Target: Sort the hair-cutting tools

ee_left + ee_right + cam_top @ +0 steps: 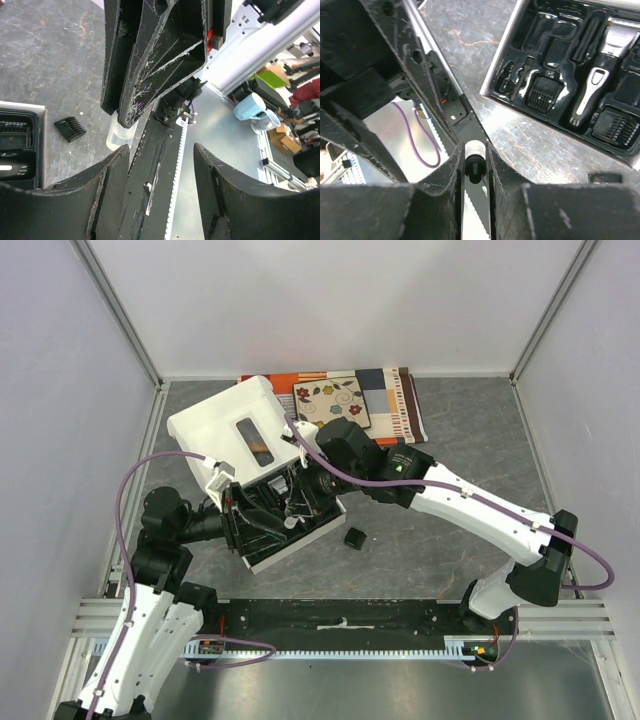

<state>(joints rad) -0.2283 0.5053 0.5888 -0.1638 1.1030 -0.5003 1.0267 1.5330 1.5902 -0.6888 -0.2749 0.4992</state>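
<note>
The cylinder's clear end (120, 135) sticks out toward the robot's open left gripper, so the right gripper goes on holding the cylinder until the left gripper closes on the clear end (291, 522).
My right gripper (475, 146) is shut on a tiny cylinder (475, 165) with a black ribbed base and a clear cap, held above the black tray. The cylinder also shows in the left wrist view (121, 136), under the right fingers (150, 65). The black-and-silver clipper (592, 92) lies in the black tray (520, 45) with several comb guards (544, 92). One black comb guard (353, 537) lies loose on the table, also in the left wrist view (70, 128). My left gripper (161, 150) is open and empty beside the tray (300, 545).
The white box lid (235, 425) stands open behind the tray. A flowered tile (335, 400) lies on a striped cloth (400, 405) at the back. The black toothed rail (340, 625) runs along the front edge. Grey walls close in both sides.
</note>
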